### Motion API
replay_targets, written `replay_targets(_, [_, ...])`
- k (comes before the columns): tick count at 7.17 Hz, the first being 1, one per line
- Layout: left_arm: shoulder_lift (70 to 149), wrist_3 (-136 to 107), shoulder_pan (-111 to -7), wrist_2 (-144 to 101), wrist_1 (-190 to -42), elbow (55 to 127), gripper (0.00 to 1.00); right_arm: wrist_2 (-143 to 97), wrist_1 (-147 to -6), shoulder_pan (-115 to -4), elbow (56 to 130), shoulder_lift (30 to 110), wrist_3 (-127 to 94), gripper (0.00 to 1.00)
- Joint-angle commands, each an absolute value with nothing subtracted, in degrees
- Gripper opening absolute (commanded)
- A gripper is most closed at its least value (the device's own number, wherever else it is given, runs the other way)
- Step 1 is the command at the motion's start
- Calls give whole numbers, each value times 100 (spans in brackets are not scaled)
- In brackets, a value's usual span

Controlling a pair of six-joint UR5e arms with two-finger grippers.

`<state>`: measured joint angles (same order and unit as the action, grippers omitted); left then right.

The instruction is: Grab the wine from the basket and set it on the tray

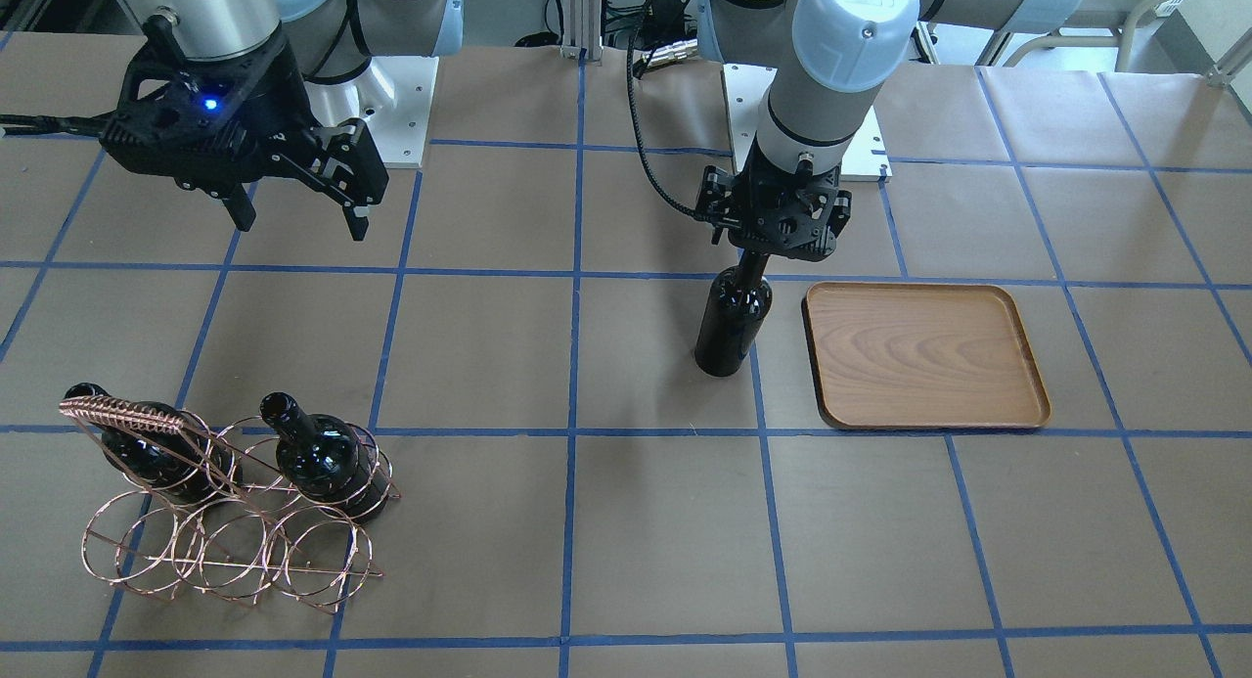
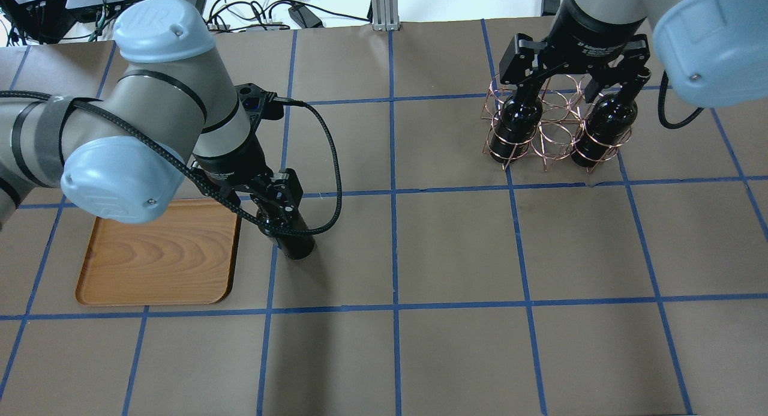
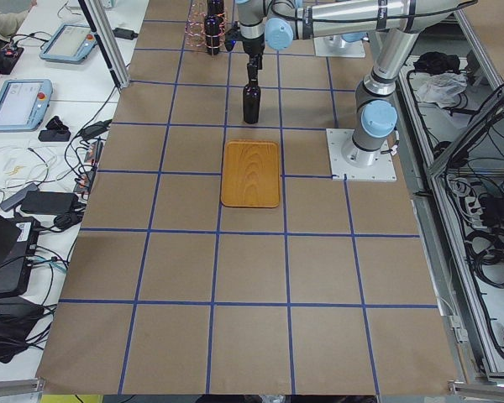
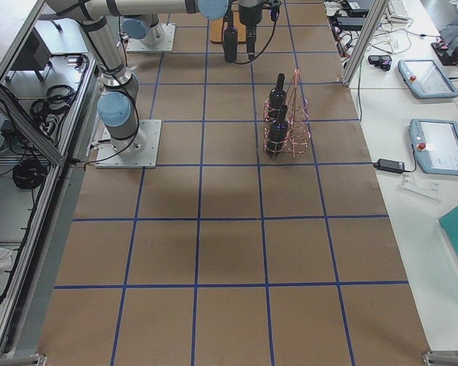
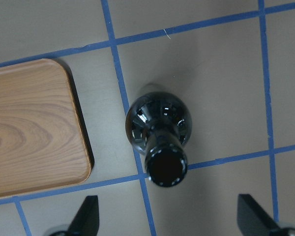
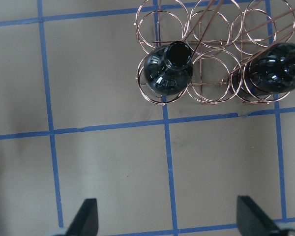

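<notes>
The standing wine bottle's top [image 5: 165, 167] is in front of my left gripper's open fingers, so next I bring the fingers down around its neck [image 5: 162, 138] before I carry the bottle to the tray.
One wine bottle [image 1: 732, 316] stands upright on the table just beside the wooden tray [image 1: 1017, 365], not on it. My left gripper [image 1: 778, 233] is right above its neck with the jaws spread wide; in the left wrist view the bottle's mouth [image 5: 166, 167] lies just ahead of the open gripper [image 5: 168, 212]. The copper wire basket [image 1: 225, 551] holds two more bottles [image 1: 147, 448] [image 1: 318, 453]. My right gripper [image 1: 293, 203] hangs open and empty above the table, close to the basket; in the right wrist view the basket [image 6: 206, 73] is ahead of the open gripper [image 6: 167, 214].
The table is covered in brown paper with blue tape lines. The two arm bases [image 1: 391, 111] stand on white plates at the robot's edge. A black cable [image 2: 327, 164] loops from my left wrist past the standing bottle.
</notes>
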<state>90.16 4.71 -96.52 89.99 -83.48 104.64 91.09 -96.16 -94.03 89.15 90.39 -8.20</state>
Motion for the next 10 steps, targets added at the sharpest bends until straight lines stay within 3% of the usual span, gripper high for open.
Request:
replay_targets(1, [9105,475,-9650,9000,-8341,10485,77,9036,-9607,-9475,8877,9035,-844,100])
replay_targets(4, [9158,475,-9650,9009,-8350,10477,49,9044,-9606,-9439,8860,9044,-852,100])
replay_targets(6, [9202,510,-9650,8983,-8411,10442,11,9070,-9248,-9457,8666,8991,-861,100])
replay_targets(7, [9228,527,-9650,8974,-8402,10415,0,9062,-9203,-9457,8683,9000,-853,100])
replay_targets(9, [9229,501,-9650,8982,-8402,10389,0,9035,-9220,-9457,8692,8991,-853,100])
replay_targets(10, [9194,431,-9650,8991,-8394,10389,77,9053,-9220,-9457,8692,8991,-853,100])
